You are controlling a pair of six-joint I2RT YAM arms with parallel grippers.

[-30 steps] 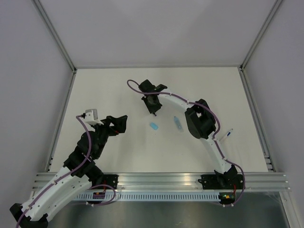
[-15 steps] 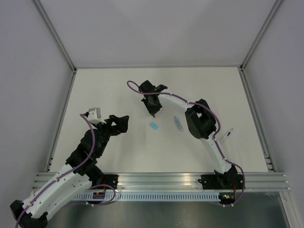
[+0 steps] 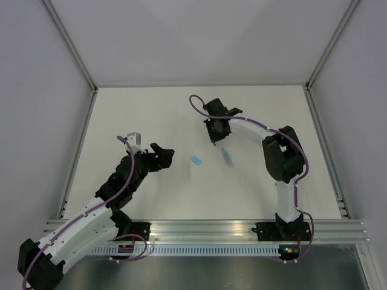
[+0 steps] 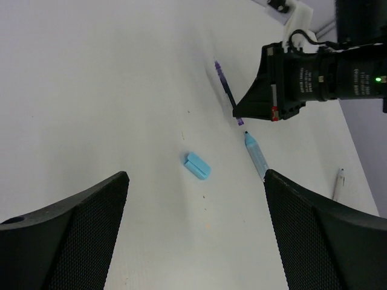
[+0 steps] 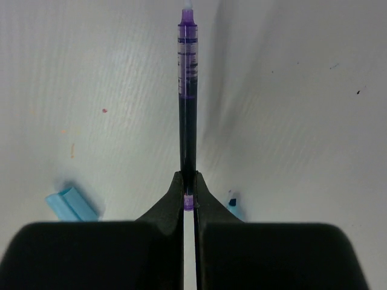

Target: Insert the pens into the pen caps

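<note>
The dark pen's back end (image 5: 188,203) rests shallowly between my right gripper's fingers, so my left gripper should hold the dark pen's middle (image 5: 188,115) while my right one grips deeper.
My right gripper (image 3: 213,139) is shut on a slim dark pen (image 5: 187,115) with a purple, clear-tipped front end, held low over the white table; the pen also shows in the left wrist view (image 4: 227,90). A short sky-blue pen cap (image 3: 196,161) lies flat on the table between the grippers, and shows in the left wrist view (image 4: 197,165) and the right wrist view (image 5: 71,204). A longer sky-blue tube with a dark tip (image 3: 226,158) lies just below the right gripper. My left gripper (image 3: 163,156) is open and empty, its fingers (image 4: 66,235) wide apart short of the cap.
A white-barrelled pen (image 4: 338,184) lies further right on the table; the right arm hides it in the top view. Aluminium frame rails (image 3: 78,151) and grey walls border the white table (image 3: 151,109).
The right gripper has swung to the right with the dark pen and now sits above the sky-blue tube. The left gripper has moved right, closer to the short cap.
</note>
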